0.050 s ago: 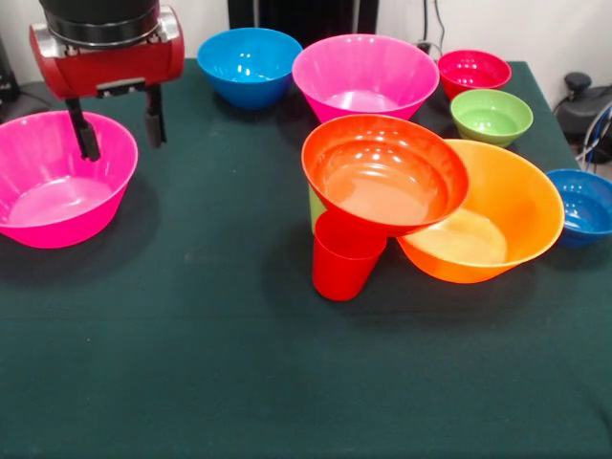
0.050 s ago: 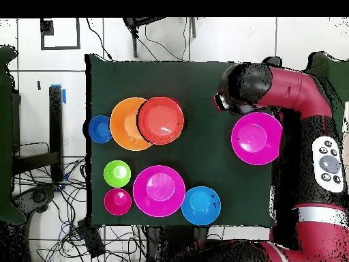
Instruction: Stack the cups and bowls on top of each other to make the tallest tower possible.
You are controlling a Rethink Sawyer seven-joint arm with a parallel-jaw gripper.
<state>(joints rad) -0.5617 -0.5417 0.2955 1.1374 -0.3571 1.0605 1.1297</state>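
Observation:
The red-orange bowl point(image 1: 385, 176) is leaning over the big orange bowl, so I expect the big pink bowl point(image 1: 63, 182) to tip the same way when the robot's gripper puts it on top.
My gripper point(image 1: 119, 129) hangs open and empty over the inner rim of a big pink bowl point(image 1: 57, 182) point(image 2: 257, 138); one finger is over the bowl, the other just outside. A red-orange bowl point(image 1: 382, 172) point(image 2: 161, 120) sits tilted on a red cup point(image 1: 342, 258), leaning over the big orange bowl point(image 1: 507, 215) point(image 2: 123, 126). A sliver of lime green cup point(image 1: 316, 208) shows behind the red one. In the overhead view the arm point(image 2: 272, 85) hides the gripper.
Along the far edge stand a light blue bowl point(image 1: 249, 62) point(image 2: 201, 205), a second big pink bowl point(image 1: 363, 76) point(image 2: 159, 190), a small magenta-red bowl point(image 1: 473, 72) point(image 2: 118, 201) and a green bowl point(image 1: 491, 115) point(image 2: 117, 173). A dark blue bowl point(image 1: 583, 206) point(image 2: 99, 129) touches the orange one.

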